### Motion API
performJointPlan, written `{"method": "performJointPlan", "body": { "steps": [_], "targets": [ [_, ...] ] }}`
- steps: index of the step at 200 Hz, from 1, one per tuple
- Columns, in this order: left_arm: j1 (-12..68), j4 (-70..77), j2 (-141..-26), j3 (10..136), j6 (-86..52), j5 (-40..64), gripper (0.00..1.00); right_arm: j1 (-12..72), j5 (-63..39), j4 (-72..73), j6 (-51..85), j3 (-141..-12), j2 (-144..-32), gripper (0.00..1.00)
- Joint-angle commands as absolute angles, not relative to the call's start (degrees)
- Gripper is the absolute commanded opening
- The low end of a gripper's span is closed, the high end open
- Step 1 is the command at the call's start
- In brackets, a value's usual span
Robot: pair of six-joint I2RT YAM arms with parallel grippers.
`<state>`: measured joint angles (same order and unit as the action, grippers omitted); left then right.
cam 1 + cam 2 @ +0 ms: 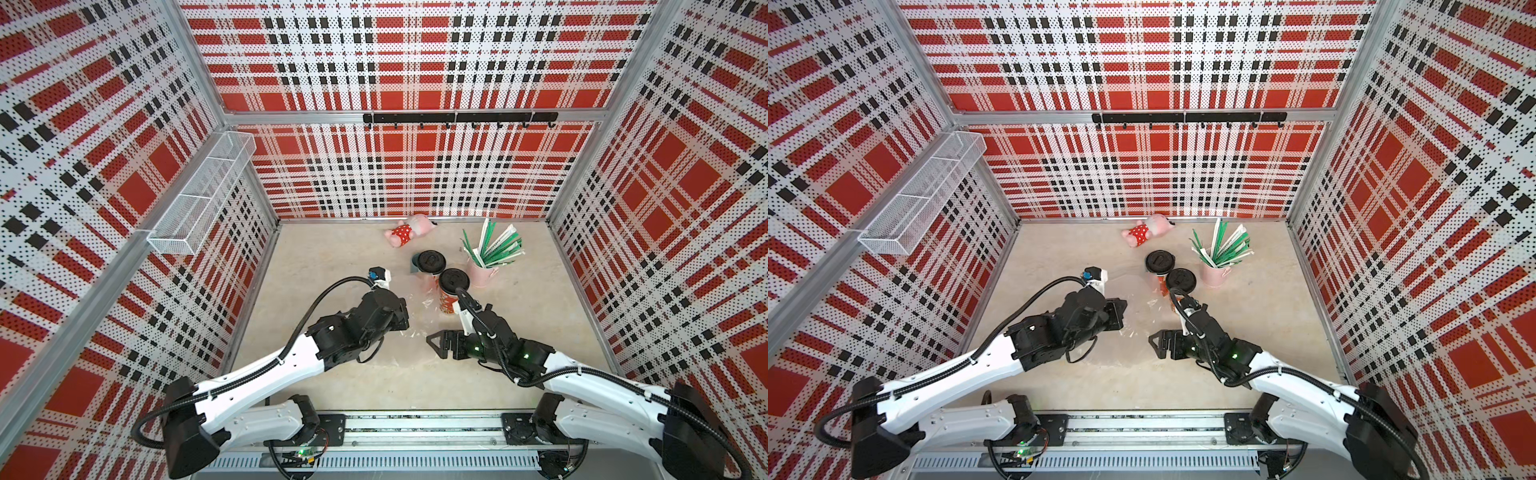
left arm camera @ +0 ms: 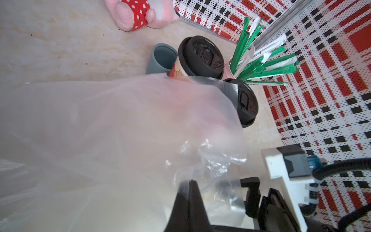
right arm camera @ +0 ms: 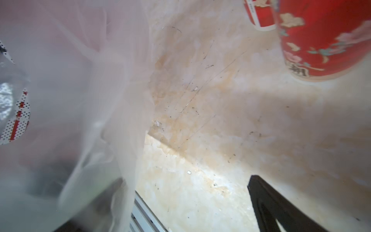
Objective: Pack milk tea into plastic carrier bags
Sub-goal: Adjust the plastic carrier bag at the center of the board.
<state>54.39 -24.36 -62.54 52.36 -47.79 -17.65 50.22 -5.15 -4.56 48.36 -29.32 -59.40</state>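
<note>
My right gripper should back off, go up and pinch the film (image 1: 426,306) before my left gripper opens, because the bag's film drapes (image 3: 116,152) outside a finger of my right gripper.
Two milk tea cups, red with black lids, stand side by side at mid-table: the farther one (image 1: 431,262) (image 2: 201,56) and the nearer one (image 1: 454,279) (image 3: 325,40). The clear plastic carrier bag (image 1: 409,309) (image 2: 120,124) lies crumpled in front of them, between my arms. In the left wrist view my left gripper (image 2: 188,181) is shut on a fold of the bag's film, which rises in front of the cups. My right gripper (image 1: 434,343) (image 3: 186,186) is open just before the nearer cup. Film drapes over one of its fingers (image 3: 112,188) and nothing sits between them.
A short grey-blue cup (image 1: 415,266) stands behind the farther cup. A pink cup of green-white straws (image 1: 482,270) stands to the right of the cups. A pink plush toy (image 1: 405,235) lies by the back wall. A wire basket (image 1: 199,195) hangs on the left wall.
</note>
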Motion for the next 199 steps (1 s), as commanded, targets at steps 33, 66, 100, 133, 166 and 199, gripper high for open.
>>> {"method": "performJointPlan", "body": {
  "steps": [33,66,100,133,166,199],
  "targets": [
    [53.1,-20.5,-60.6,51.1,-48.0,-12.5,0.0,52.4,0.7,-1.4,49.6,-36.3,-62.1,0.85],
    [52.2,-17.4,-58.9,50.9,-48.7,-10.4,0.0,52.5,0.9,-1.9,46.3,-39.4,-62.8,0.74],
    [50.4,-12.9,-55.9,48.9,-50.1,-7.3,0.0,52.5,3.6,-9.2,44.7,-44.8,-63.7,0.44],
    [49.0,-6.1,-52.8,45.3,-52.0,-4.4,0.0,52.5,5.9,-16.7,45.1,-50.4,-61.0,0.15],
    [48.4,2.0,-51.3,42.0,-55.2,-1.4,0.0,53.2,6.9,-28.7,46.0,-60.1,-63.6,0.05],
    [47.8,5.2,-49.8,39.4,-55.8,-1.6,0.0,55.5,14.0,-47.1,47.2,-73.1,-70.5,0.04]
  ]
}}
